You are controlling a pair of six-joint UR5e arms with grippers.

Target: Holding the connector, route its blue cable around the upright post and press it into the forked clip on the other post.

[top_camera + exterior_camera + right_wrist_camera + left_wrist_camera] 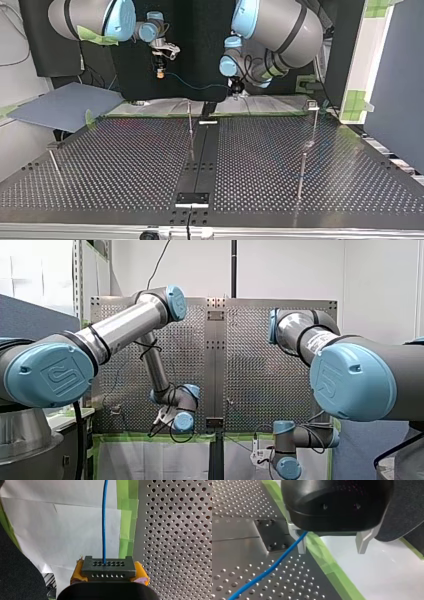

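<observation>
My gripper will carry the blue cable point(104, 520) across, and the cable will bend gently and then straighten, because it runs out of the black connector point(104, 559) in one smooth line.
My right gripper point(108, 573) has its yellow pads shut on the black connector point(107, 568). The blue cable point(104, 520) leaves the connector straight ahead. In the top view the right gripper point(160, 69) hangs beyond the table's far edge, and the cable point(197, 86) sags across to my left gripper point(235, 90). The left gripper point(332, 547) is open, its metal fingers point(363, 542) wide apart. The cable point(269, 568) passes just inside one finger without being gripped. A thin upright post point(190, 122) stands mid-table, and a post with a small head point(313, 106) stands at the top view's right.
Two more thin posts point(302, 172) point(54, 161) stand on the perforated table point(125, 165). Green tape point(329, 562) edges the table, with white sheeting point(62, 530) beyond it. A dark centre strip point(202, 150) crosses the table.
</observation>
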